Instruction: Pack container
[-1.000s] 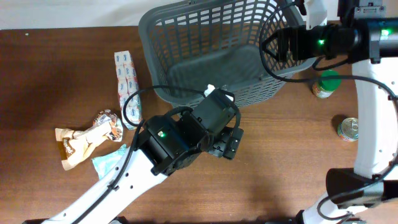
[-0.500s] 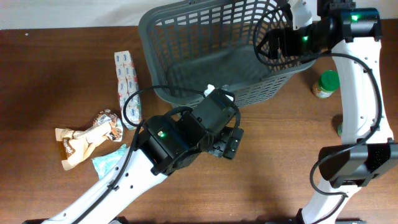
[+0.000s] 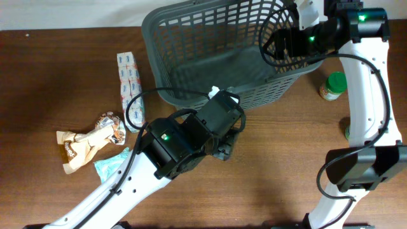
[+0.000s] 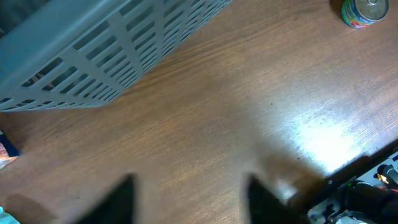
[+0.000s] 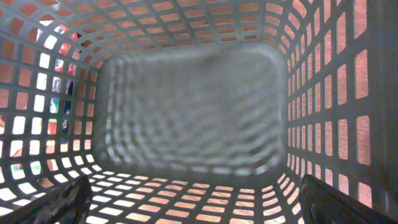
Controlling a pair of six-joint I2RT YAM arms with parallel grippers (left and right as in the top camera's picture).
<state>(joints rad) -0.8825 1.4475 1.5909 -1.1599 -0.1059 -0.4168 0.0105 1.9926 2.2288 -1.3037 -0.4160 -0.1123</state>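
Note:
I should close my right gripper inside the container by its near corner (image 3: pixel 310 67) and help turn the container square before packing, because the container's front side (image 3: pixel 270 95) slants away from my left gripper.
The container (image 3: pixel 191 38), a large dark grey slotted basket, stands at the top middle of the table. Its lattice wall (image 4: pixel 112 56) fills the upper left of the left wrist view. My left gripper (image 3: pixel 227 145) hovers over bare wood just in front of the container. Its two dark fingers (image 4: pixel 124 196) stand partly apart with only table between them, and the gripper (image 4: pixel 189 193) holds nothing. My right gripper (image 3: pixel 276 41) is at the container's right rim and looks into it. The grey floor (image 5: pixel 186 106) shows, and the gripper (image 5: pixel 199 199) is open wide, with nothing in it.
A green-lidded jar (image 3: pixel 332 86) stands right of the container. A tin can (image 4: pixel 364 11) sits further right. A blue-and-white pack (image 3: pixel 129 79), crumpled snack wrappers (image 3: pixel 89 143) and a teal packet (image 3: pixel 111 164) lie at the left.
My left gripper's jaws have narrowed in place over the bare table. The right arm swung in toward the container's right rim within the last second and has held still since.

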